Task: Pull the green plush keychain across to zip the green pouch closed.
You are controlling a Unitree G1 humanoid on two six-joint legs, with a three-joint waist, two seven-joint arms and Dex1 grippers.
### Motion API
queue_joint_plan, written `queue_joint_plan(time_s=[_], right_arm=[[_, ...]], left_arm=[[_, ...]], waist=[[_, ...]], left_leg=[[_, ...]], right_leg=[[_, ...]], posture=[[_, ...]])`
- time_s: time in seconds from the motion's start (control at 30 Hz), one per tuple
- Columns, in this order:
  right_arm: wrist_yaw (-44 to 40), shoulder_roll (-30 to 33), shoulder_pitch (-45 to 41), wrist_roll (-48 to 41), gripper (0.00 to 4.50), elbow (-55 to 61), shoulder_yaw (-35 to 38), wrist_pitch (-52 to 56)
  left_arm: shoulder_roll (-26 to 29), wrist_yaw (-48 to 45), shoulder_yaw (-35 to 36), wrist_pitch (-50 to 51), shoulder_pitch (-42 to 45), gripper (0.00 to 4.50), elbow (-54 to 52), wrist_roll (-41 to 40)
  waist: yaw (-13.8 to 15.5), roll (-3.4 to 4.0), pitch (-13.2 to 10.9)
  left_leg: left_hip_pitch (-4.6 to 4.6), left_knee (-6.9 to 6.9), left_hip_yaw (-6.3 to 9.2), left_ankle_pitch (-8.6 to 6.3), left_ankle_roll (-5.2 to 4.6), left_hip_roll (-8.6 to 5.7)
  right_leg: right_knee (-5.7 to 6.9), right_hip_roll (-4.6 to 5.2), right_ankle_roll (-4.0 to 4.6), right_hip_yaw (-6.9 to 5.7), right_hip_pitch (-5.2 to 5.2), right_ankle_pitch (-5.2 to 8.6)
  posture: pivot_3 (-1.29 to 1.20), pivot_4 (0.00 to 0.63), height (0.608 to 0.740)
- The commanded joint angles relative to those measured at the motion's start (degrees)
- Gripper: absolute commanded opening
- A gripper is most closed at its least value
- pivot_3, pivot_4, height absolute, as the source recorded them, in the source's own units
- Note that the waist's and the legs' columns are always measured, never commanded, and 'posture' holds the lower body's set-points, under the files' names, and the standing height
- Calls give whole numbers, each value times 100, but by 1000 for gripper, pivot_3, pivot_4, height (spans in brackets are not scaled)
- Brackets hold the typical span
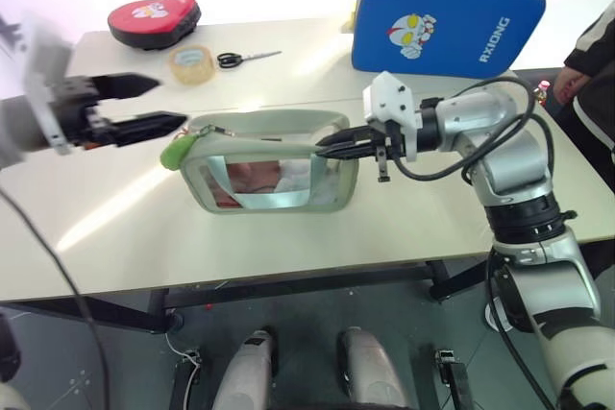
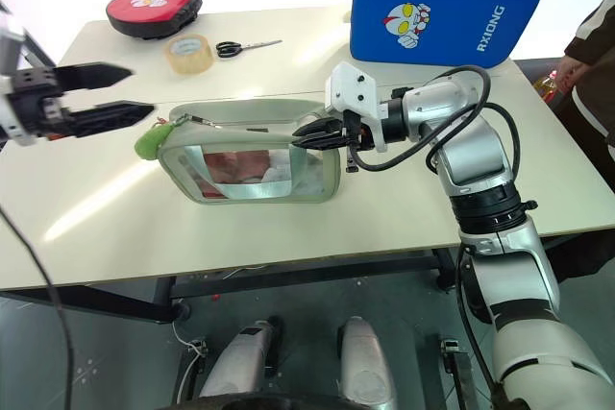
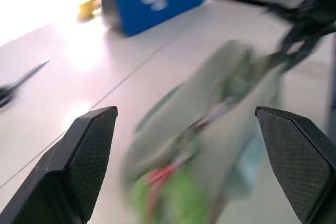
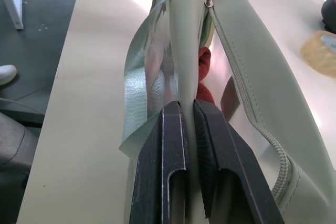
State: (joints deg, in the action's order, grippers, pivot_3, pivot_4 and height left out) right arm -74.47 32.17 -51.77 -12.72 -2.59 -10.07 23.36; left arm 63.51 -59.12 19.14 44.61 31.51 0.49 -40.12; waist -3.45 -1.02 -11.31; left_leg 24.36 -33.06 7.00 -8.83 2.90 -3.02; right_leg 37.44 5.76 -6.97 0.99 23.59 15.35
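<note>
The green plush keychain (image 1: 177, 152) is hanging over the green pouch's corner, so my left gripper should put the keychain on the pouch's back flap (image 1: 258, 120) before it pinches that corner.
The green pouch (image 1: 274, 175) stands upright mid-table, clear window toward me, its top zipper open (image 4: 239, 85). The green plush keychain (image 1: 178, 153) hangs at the pouch's left end. My right gripper (image 1: 322, 145) is shut on the pouch's top fabric edge at its right end; in the right wrist view the fingers (image 4: 168, 145) pinch that flap flat. My left gripper (image 1: 171, 103) hovers open just up and left of the keychain, not touching it. In the left wrist view the keychain (image 3: 168, 198) shows blurred between the wide-apart fingers (image 3: 89, 150).
A big blue pad (image 1: 447, 21) stands at the back right. A tape roll (image 1: 190, 62), scissors (image 1: 245, 58) and a red pad (image 1: 154, 18) lie at the back left. A person (image 1: 591, 64) stands by the table's right edge.
</note>
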Motion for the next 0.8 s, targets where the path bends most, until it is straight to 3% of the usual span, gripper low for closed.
queue_joint_plan(time_s=[0.03, 0.3, 0.53, 0.8], right_arm=[[78, 9, -111, -109, 38, 85, 82, -86], [140, -32, -160, -123, 38, 38, 30, -83], [159, 18, -172, -113, 38, -7, 40, -60], [186, 42, -175, -104, 38, 2, 24, -39]], left_arm=[[51, -229, 102, -364, -221, 4500, 410, 271], [-656, 28, -9, -141, -309, 4500, 38, 70], [-379, -252, 21, 73, -542, 4500, -231, 19], [-278, -299, -376, -861, -527, 4500, 167, 860]], waist=[[14, -1, 0], [95, -5, 2], [85, -5, 2], [95, -5, 2]], left_leg=[[1, 0, 0, 0, 0, 0], [4, -6, 2, 0, 1, 2], [3, -5, 1, 0, 0, 3], [3, -5, 0, 0, 1, 3]], right_leg=[[-1, 0, 0, 0, 0, 0], [-8, 1, 0, -1, -5, -1], [-8, 1, 0, -1, -3, -1], [-12, 1, 1, -1, -5, 0]], posture=[[0, 150, 740], [0, 150, 740], [0, 150, 740], [0, 150, 740]])
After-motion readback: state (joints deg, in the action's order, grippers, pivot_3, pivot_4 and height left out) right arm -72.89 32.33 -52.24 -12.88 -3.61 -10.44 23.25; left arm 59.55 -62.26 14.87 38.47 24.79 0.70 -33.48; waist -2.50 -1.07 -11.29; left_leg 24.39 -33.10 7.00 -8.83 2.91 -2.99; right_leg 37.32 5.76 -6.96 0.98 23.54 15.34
